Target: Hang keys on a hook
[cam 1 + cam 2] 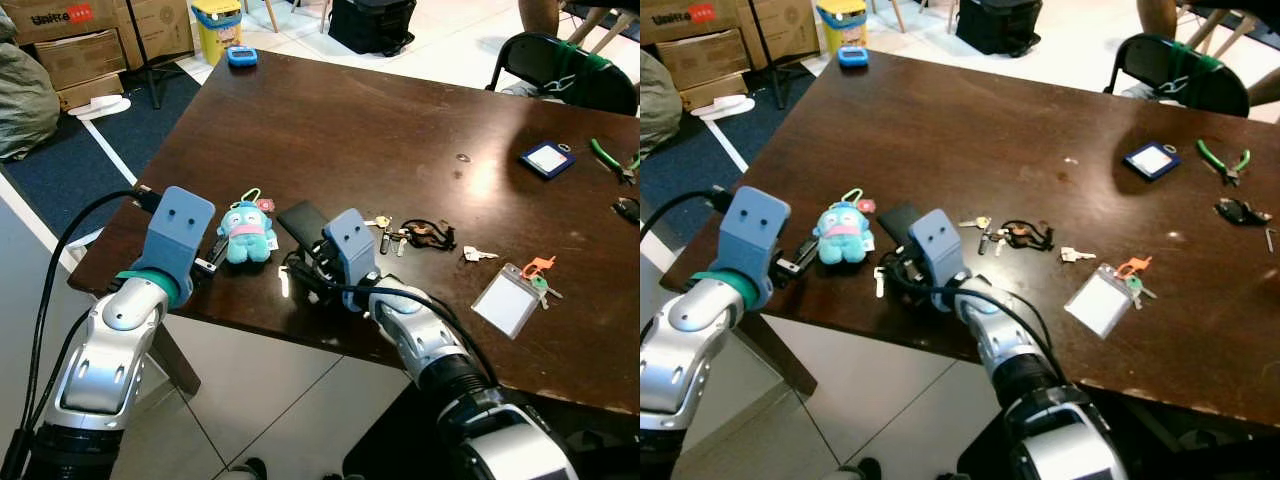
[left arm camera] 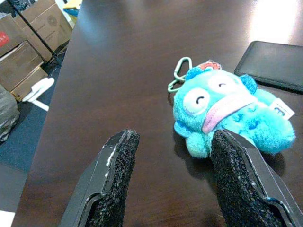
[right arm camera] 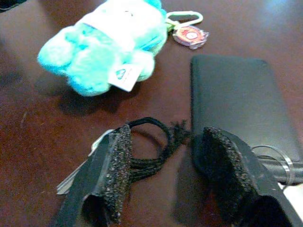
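Observation:
My gripper will carry the cord, and the silver key will then follow and swing loosely, because the black cord loop curves softly toward the key's head.
A silver key on a black cord loop lies near the front edge of the dark wooden table. My right gripper is open and low over the table, with the cord loop between its fingers, close to one pad. A black flat case lies just beyond it. To the left lies a blue plush keychain with a green clip. My left gripper is open beside the plush, one fingertip close to its side.
More keys with a black cord lie right of my right arm. Further right are a small key and a clear badge holder. A blue badge and green pliers lie far right. A chair stands behind the table.

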You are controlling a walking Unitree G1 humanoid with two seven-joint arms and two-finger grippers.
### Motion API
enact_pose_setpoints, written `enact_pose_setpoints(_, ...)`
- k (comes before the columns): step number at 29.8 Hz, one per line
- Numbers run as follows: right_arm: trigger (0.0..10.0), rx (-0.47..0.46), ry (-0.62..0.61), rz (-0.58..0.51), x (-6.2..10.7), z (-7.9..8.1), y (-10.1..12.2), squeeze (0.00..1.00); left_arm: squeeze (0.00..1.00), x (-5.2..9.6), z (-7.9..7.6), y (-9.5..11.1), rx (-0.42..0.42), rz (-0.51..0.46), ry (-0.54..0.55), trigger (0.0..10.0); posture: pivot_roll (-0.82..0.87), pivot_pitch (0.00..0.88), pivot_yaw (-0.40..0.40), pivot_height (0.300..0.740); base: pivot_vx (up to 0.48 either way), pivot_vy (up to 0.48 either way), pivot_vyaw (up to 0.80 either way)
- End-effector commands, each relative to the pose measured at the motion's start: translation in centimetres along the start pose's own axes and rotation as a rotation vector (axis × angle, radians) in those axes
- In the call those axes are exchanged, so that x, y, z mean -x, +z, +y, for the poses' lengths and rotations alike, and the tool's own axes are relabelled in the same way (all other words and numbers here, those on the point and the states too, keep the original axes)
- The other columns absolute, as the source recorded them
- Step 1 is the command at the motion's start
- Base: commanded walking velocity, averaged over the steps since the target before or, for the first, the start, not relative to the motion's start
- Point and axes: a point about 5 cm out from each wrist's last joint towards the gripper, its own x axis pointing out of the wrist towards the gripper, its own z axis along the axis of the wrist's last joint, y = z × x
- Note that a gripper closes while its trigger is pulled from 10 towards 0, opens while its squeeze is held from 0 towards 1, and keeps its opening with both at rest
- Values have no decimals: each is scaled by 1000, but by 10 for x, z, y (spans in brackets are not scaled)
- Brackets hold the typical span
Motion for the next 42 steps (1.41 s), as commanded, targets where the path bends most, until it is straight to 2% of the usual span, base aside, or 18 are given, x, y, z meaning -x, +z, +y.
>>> enact_pose_setpoints(1,4824,-18,22,25,2,6,-11,0,0,3,-2,-7,8,30,-10,10000,53,186,30,740,0,0,0)
enact_pose_setpoints(2,275,-18,28,30,2,7,-12,0,0,4,-2,-7,8,31,-11,10000,53,186,30,740,0,0,0)
enact_pose_setpoints(4,0,-17,36,38,1,9,-14,0,0,4,-3,-7,6,32,-12,10000,53,187,31,740,0,0,0)
enact_pose_setpoints(18,0,-25,39,39,2,9,-15,0,0,4,-3,-7,4,31,-14,10000,51,187,33,740,0,0,0)
enact_pose_setpoints(24,0,-49,30,-12,2,6,-8,0,0,3,-3,-6,6,27,-14,10000,51,185,33,740,0,0,0)
enact_pose_setpoints(25,2392,-57,4,-68,3,2,2,0,0,3,-3,-4,9,23,-11,10000,51,178,32,740,0,0,0)
enact_pose_setpoints(26,2392,-57,4,-68,3,2,2,0,0,3,-3,-4,9,23,-11,10000,51,178,32,740,0,0,0)
enact_pose_setpoints(27,10000,-65,-27,-124,5,-2,12,0,0,4,-3,-3,15,16,-6,10000,49,173,31,740,0,0,0)
enact_pose_setpoints(28,10000,-66,-66,-204,9,-7,27,0,0,5,-2,1,25,-4,3,10000,39,161,35,740,0,0,0)
enact_pose_setpoints(29,10000,-66,-66,-204,9,-7,27,0,0,5,-2,1,25,-4,3,10000,39,161,35,740,0,0,0)
enact_pose_setpoints(31,10000,-62,-132,-346,22,-13,53,0,0,10,0,15,61,-73,28,10000,15,140,42,740,0,0,0)
enact_pose_setpoints(32,10000,-62,-132,-346,22,-13,53,0,0,10,0,15,61,-73,28,10000,15,140,42,740,0,0,0)
enact_pose_setpoints(33,10000,-59,-163,-402,33,-16,64,0,0,14,0,24,81,-119,32,10000,3,126,47,740,0,0,0)
enact_pose_setpoints(34,10000,-59,-163,-402,33,-16,64,0,0,14,0,24,81,-119,32,10000,3,126,47,740,0,0,0)
enact_pose_setpoints(36,10000,-44,-233,-446,52,-20,71,0,0,23,-5,39,77,-191,6,10000,-17,100,56,740,0,0,0)
enact_pose_setpoints(39,10000,-30,-264,-447,58,-21,70,0,0,26,-8,43,70,-210,-11,10000,-17,100,56,740,0,0,0)
enact_pose_setpoints(42,10000,-21,-332,-450,67,-25,67,0,0,30,-12,46,57,-226,-27,10000,-37,64,67,740,0,0,0)
